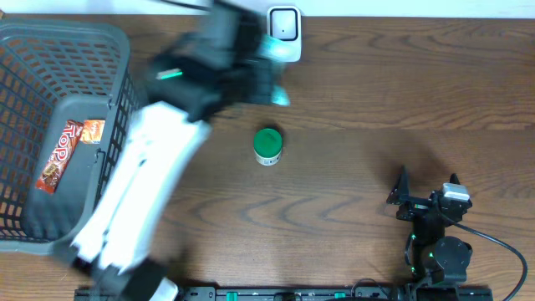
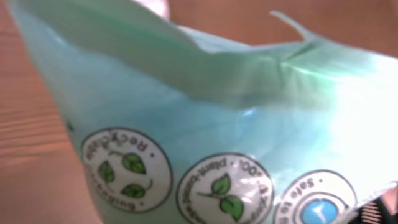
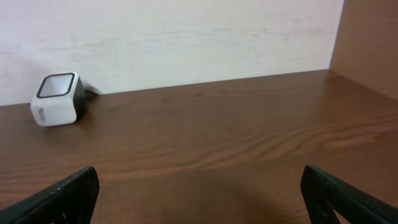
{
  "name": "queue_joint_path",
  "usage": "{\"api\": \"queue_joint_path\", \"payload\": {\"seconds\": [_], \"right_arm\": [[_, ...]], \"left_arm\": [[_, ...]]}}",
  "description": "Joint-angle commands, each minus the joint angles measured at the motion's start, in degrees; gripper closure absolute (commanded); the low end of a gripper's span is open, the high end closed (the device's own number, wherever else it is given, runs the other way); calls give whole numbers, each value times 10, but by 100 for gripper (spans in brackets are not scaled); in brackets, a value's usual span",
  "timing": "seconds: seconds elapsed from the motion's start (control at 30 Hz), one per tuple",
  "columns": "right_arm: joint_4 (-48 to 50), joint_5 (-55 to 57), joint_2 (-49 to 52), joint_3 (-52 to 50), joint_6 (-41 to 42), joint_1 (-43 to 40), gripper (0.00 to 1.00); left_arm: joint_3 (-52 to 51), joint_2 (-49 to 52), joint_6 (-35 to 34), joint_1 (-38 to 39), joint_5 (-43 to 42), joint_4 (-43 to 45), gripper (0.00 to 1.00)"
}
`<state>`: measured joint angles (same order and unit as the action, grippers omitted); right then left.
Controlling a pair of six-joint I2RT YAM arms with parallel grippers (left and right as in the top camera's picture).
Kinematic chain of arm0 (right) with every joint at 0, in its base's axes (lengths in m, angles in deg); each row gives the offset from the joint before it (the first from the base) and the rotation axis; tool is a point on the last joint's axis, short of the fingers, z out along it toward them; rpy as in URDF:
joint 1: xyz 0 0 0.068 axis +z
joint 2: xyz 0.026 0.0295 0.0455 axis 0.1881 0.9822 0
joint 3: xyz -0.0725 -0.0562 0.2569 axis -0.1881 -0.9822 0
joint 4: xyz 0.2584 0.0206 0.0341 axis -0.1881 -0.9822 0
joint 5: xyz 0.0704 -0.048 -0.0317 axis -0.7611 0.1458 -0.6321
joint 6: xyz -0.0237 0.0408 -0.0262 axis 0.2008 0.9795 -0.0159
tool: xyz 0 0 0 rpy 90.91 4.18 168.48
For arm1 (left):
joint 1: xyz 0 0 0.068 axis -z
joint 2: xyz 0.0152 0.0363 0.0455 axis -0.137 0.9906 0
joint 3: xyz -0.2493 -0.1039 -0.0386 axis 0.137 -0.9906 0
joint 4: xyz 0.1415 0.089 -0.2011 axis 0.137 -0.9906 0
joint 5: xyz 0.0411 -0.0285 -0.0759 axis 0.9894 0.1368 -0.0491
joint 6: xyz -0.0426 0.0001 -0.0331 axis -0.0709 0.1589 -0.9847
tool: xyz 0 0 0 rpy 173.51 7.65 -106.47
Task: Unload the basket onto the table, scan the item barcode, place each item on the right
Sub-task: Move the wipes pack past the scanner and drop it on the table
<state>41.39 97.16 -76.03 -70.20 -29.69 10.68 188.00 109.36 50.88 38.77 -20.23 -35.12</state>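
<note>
The wood (image 1: 343, 155) between the green-lidded jar and my right gripper is clear, so my left gripper keeps going there and lets go of the pale teal pouch (image 1: 280, 94).
A pale teal pouch (image 2: 205, 112) with round leaf labels fills the left wrist view and hides that gripper's own fingers. From overhead, my left gripper (image 1: 251, 75) is motion-blurred and shut on the pouch (image 1: 279, 97), held just in front of the white barcode scanner (image 1: 284, 32) at the table's back edge. No barcode shows on the pouch face in view. Near the front right, my right gripper (image 1: 426, 188) rests open with nothing between its fingers (image 3: 62, 196); its view shows the scanner (image 3: 57, 98) far off to the left.
A green-lidded jar (image 1: 267, 145) stands mid-table, just in front of the left gripper. A grey mesh basket (image 1: 33, 50) at the left holds a red candy bar (image 1: 60, 155). My white left arm (image 1: 138, 201) stretches along the basket's right side.
</note>
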Motion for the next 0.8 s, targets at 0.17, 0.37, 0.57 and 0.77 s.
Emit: {"api": "queue_joint_path", "payload": {"seconds": [0.17, 0.37, 0.57, 0.77], "right_arm": [[-1, -3, -3, -2, -9, -4, 1], [-1, -3, -3, -2, -9, -4, 1], [-1, -3, -3, -2, -9, -4, 1], [-1, -3, -3, -2, -9, -4, 1]], "left_arm": [[-5, 204, -33, 101, -4, 19, 76], [-5, 303, -24, 139, -4, 70, 75], [-2, 311, -24, 137, 20, 83, 4], [16, 247, -22, 113, 51, 80, 2]]}}
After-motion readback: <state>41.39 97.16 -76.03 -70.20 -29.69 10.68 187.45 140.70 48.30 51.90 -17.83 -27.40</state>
